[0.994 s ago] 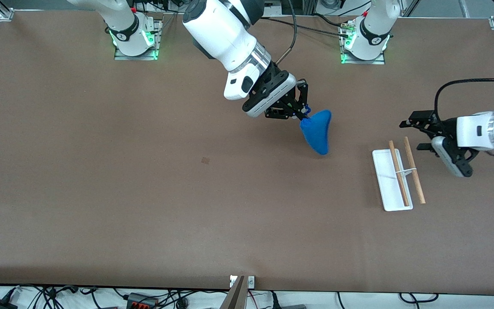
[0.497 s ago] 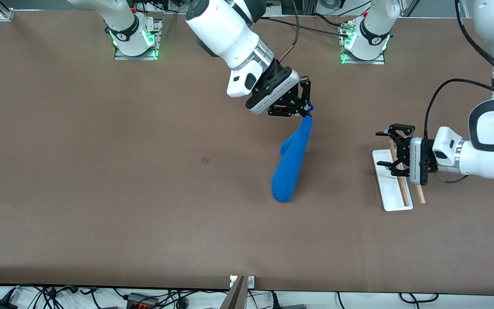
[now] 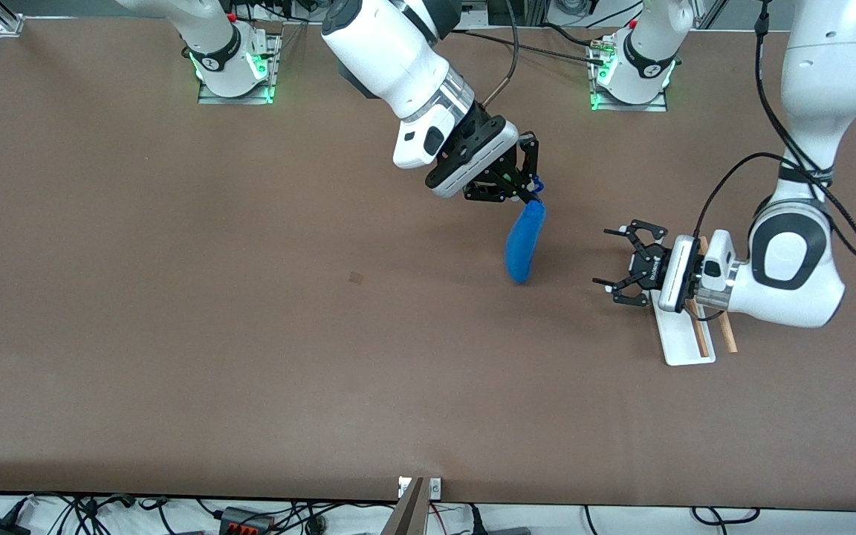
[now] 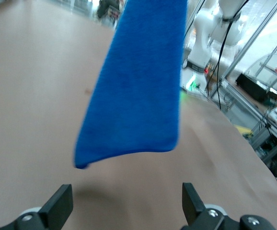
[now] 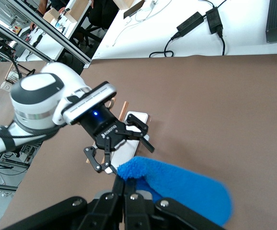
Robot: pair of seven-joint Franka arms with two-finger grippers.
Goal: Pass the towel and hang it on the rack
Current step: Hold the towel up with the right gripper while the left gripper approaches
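Next, my left gripper levels out and reaches around the hanging towel [image 3: 525, 244] before it closes, because the towel's lower end [image 3: 518, 275] hangs beyond that gripper's slanted, open fingers.
My right gripper [image 3: 530, 195] is shut on a corner of the royal-blue towel [image 3: 523, 242], which hangs down in the air over the middle of the table. The towel also shows in the right wrist view [image 5: 186, 189] and hangs in the upper middle of the left wrist view [image 4: 136, 91]. My left gripper [image 3: 616, 262] is open and empty, turned sideways toward the towel with a gap between them. It hovers over the rack [image 3: 684, 345], whose white base and two wooden rods are partly hidden under the left wrist. The rack also shows in the right wrist view [image 5: 131, 120].
The brown table [image 3: 250, 334] has a small dark mark [image 3: 356, 278] toward the right arm's end. Both arm bases stand along the table's edge farthest from the front camera. Cables lie off the table's near edge.
My left gripper has swung from beside the rack over it toward the towel. The towel swung out long below my right gripper and now hangs shorter. My right gripper shifted slightly a second ago.
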